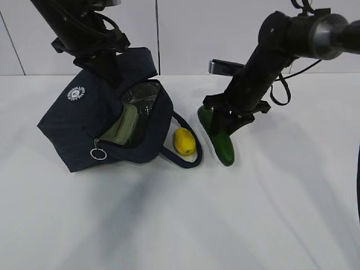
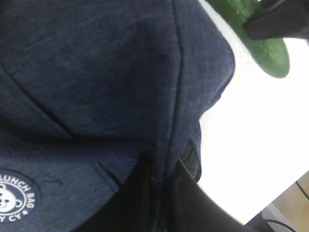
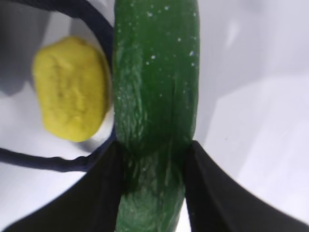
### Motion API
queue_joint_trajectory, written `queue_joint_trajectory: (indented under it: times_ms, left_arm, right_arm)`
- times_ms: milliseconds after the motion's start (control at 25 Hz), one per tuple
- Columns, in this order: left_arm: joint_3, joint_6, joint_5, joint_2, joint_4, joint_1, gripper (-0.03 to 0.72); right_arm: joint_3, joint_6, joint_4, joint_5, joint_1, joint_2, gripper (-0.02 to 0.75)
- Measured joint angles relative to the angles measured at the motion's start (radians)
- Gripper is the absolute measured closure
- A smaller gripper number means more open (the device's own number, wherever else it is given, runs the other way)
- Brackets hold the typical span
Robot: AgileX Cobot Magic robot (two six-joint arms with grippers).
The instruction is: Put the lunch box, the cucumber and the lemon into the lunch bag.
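Observation:
My left gripper is holding the lunch bag's opening open toward the cucumber. My right gripper keeps bringing the cucumber in until it lies beside the lunch box.
The navy lunch bag lies tipped on its side, its mouth open toward the right. Inside it shows the lunch box with its pale green lid. My left gripper is shut on the lunch bag's upper fabric edge, with a fold pinched between its fingers. The lemon rests on the table inside a loop handle. The cucumber lies just right of it. My right gripper is down over the cucumber, a finger pressed against each side; the lemon is to its left.
A zipper ring pull hangs at the bag's front corner. The loop handle runs between lemon and cucumber, close to my right gripper's left finger. White table stretches in front and to the right.

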State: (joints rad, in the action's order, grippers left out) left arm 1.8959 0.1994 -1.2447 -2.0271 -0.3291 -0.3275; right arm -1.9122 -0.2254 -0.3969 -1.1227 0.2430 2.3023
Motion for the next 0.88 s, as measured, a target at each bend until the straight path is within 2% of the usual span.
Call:
queue_joint_trajectory:
  times_ms: [200,400,520,880]
  left_arm:
    - [0.000,0.000,0.000,0.000,0.000,0.000,0.673]
    - [0.000,0.000,0.000,0.000,0.000,0.000,0.673]
    - [0.000,0.000,0.000,0.000,0.000,0.000,0.673]
    - [0.000,0.000,0.000,0.000,0.000,0.000,0.673]
  right_arm:
    - [-0.124,-0.012,-0.047,-0.086,-0.010,0.000,0.456]
    - [-0.148,-0.134,-0.310,-0.095,-0.012,0.000,0.456]
    - [-0.149,-0.172,-0.420,-0.096,-0.012,0.000,0.456]
    - [-0.144,-0.189,-0.474,-0.096,0.021,0.031,0.456]
